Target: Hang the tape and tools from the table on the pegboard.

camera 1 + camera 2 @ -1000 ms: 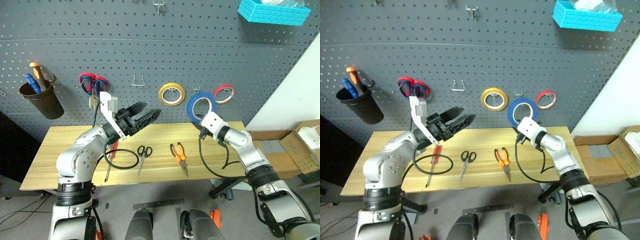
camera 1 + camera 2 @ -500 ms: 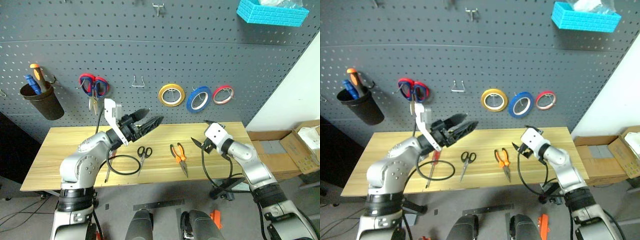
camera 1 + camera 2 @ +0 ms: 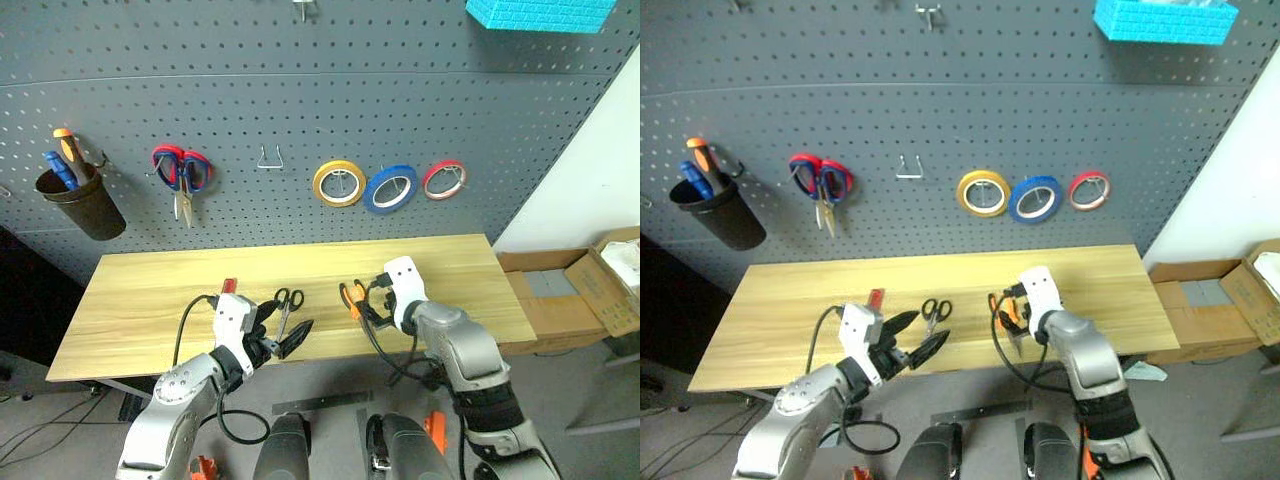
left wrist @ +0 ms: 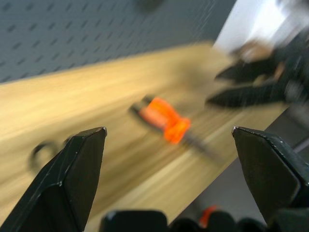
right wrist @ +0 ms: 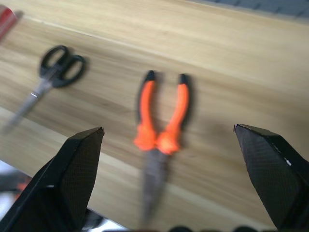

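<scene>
My right gripper keeps going down until its open fingers can close around both handles [image 5: 147, 106], as the pliers' handles [image 5: 180, 107] lie free between them.
The blue tape [image 3: 390, 188] hangs on a hook of the pegboard [image 3: 300, 110], between a yellow roll [image 3: 338, 183] and a red roll [image 3: 445, 180]. On the table [image 3: 140, 300] lie the black-handled scissors [image 3: 288, 300], the orange-and-black pliers [image 5: 161, 121] and the red screwdriver handle [image 3: 229, 286]. My right gripper [image 5: 167, 128] hovers open just above the pliers, a finger on either side, holding nothing. Near the table's front edge, beside the scissors' blade end, my left gripper [image 3: 285, 333] stands open and empty.
Red-and-blue scissors [image 3: 181, 170] hang at the pegboard's left, next to a dark cup [image 3: 75, 195] holding tools. An empty hook [image 3: 268, 158] sits between them and the rolls. A blue basket [image 3: 540, 12] hangs at upper right. Cardboard boxes [image 3: 590, 290] stand right of the table.
My right gripper let go of the blue tape, which stays on its hook, and came down over the pliers. My left gripper sank from above the table to its front edge.
</scene>
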